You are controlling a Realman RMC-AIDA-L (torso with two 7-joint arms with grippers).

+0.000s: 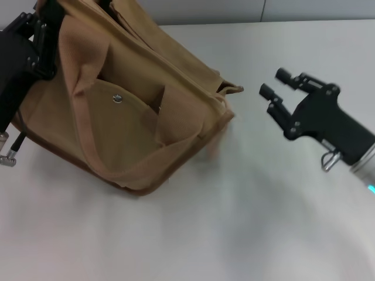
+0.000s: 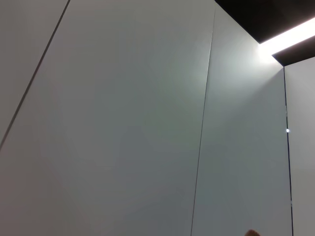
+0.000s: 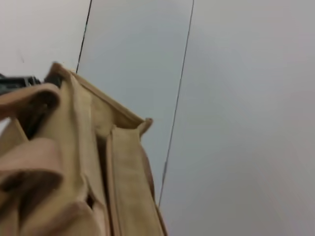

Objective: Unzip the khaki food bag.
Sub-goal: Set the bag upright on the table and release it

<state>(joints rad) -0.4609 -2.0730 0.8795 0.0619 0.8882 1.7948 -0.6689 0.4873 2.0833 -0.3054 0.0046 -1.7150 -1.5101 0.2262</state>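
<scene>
The khaki food bag's top edge (image 1: pixel 161 65) slopes down from the robot's left gripper to a free corner tab (image 1: pixel 232 89), so the robot's right gripper should take hold of the tab and pull the bag straight.
The khaki food bag (image 1: pixel 123 111) is held tilted above the white table (image 1: pixel 246 222). Its front pocket with a metal snap (image 1: pixel 118 98) and one wide handle (image 1: pixel 88 146) face me. Its top edge points to the back right, and I cannot make out the zipper. My left gripper (image 1: pixel 36 35) is at the bag's back left end, its fingertips hidden by the fabric. My right gripper (image 1: pixel 275 83) is open and empty, to the right of the bag's right corner and apart from it. The right wrist view shows the bag's end (image 3: pixel 118 177) from below.
The left wrist view shows only grey wall panels (image 2: pixel 147 123) and a ceiling light strip (image 2: pixel 290 37). The left arm's black body (image 1: pixel 14 70) lies along the bag's left side. Bare table lies in front of and to the right of the bag.
</scene>
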